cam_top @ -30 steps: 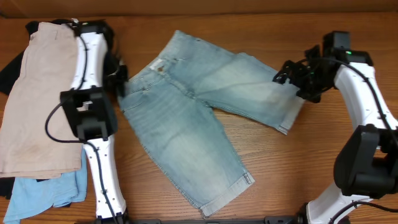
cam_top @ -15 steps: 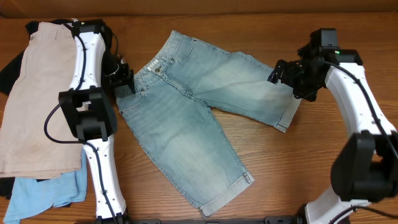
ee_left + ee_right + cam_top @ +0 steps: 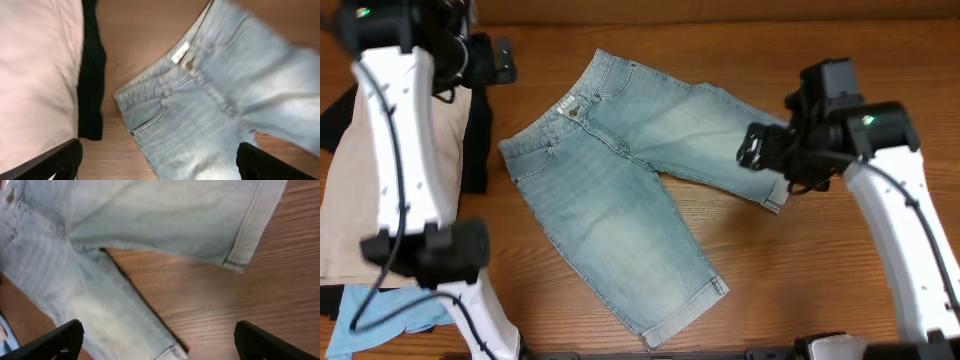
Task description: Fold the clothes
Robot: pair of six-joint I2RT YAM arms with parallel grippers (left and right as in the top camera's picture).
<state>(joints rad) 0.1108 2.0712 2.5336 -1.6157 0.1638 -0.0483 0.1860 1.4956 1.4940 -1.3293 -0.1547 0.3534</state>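
Note:
Next, my right gripper takes one leg (image 3: 625, 245) of the denim shorts near its cuff (image 3: 708, 278) and turns the shorts straight before folding, because the shorts lie at an angle with that leg toward the front.
The clothes, a pair of light-wash denim shorts (image 3: 620, 190), lie spread flat in the middle of the table. The waistband is at the upper left; one leg runs right and the other toward the front. My left gripper (image 3: 490, 60) is raised off the shorts at the back left, open and empty. In the left wrist view the waistband corner and pocket (image 3: 150, 107) lie below the open left gripper (image 3: 160, 167). My right gripper (image 3: 757, 148) hovers open above the right leg's cuffed hem (image 3: 247, 230). In its own view the right gripper (image 3: 160, 347) holds nothing.
A pair of beige shorts (image 3: 350, 190) lies at the far left on a black garment (image 3: 475, 150). A sky-blue garment (image 3: 380, 310) shows at the front left. Bare wood (image 3: 790, 280) lies between and beside the denim legs.
My left gripper opened, let go of the waistband corner and rose toward the back left. The right gripper shifted left over the right leg's hem, staying open.

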